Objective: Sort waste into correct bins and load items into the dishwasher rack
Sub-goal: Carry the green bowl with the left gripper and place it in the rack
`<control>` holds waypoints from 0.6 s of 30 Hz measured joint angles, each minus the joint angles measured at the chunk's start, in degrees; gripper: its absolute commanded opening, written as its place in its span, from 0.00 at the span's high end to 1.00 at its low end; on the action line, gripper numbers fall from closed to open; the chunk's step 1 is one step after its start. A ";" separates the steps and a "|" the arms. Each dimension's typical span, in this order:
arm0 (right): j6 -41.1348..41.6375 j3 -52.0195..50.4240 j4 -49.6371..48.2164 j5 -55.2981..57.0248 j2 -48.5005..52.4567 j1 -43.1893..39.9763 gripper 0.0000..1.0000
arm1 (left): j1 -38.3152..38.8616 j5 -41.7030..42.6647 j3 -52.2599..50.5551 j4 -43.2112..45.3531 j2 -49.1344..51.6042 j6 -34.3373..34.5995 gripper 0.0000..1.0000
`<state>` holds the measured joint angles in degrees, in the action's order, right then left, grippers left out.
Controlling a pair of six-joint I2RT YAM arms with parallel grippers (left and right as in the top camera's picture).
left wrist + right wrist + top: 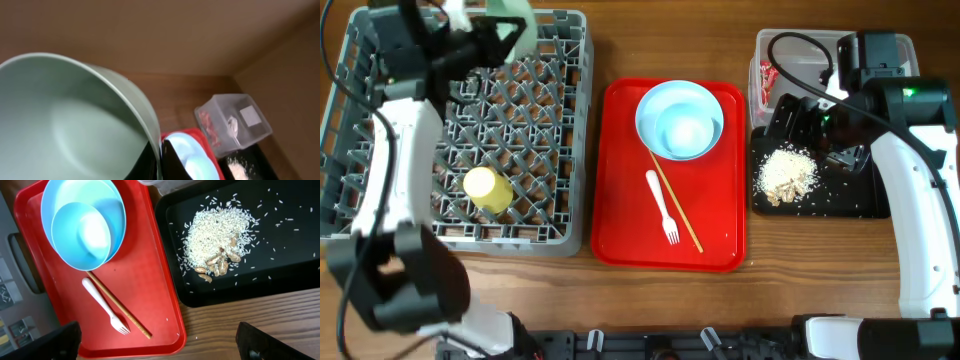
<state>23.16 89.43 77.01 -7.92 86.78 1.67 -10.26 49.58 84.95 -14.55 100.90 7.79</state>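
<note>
The pale green bowl (523,28) is hanging at a tilt over empty far pegs of the grey rack (508,86). My left gripper should move down next until the bowl rests there.
My left gripper (498,38) is shut on the rim of the pale green bowl (512,22), holding it tilted over the far edge of the grey dishwasher rack (380,150). The left wrist view shows the jaws (160,157) pinching the bowl's rim (75,120). A yellow cup (487,189) lies in the rack. The round plate (655,112) with the small bowl (684,130) inside it, and the white fork (662,205), lie on the red tray (620,220). My right gripper (160,345) is open and empty above the black tray (850,195), which holds food scraps (785,172).
A wooden chopstick (676,202) lies beside the fork on the red tray. The clear tub (762,70) at the far right holds a red wrapper (767,80) and white paper. The right arm (910,180) covers part of the tub and the black tray.
</note>
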 measured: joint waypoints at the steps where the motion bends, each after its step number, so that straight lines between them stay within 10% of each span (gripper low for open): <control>1: 0.00 -0.02 0.07 0.02 0.00 0.00 0.00 | -0.92 2.45 0.00 2.71 2.03 0.79 0.96; 15: 0.02 -0.02 0.13 0.00 0.00 0.00 0.00 | -6.95 19.85 -0.13 24.00 20.52 14.05 0.96; 18: 0.04 -0.02 0.15 0.02 0.00 0.00 0.00 | -9.49 20.44 -0.11 21.46 20.94 14.82 0.57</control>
<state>23.20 89.41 77.17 -7.90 86.78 1.67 -19.75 70.02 84.84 6.92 121.84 22.61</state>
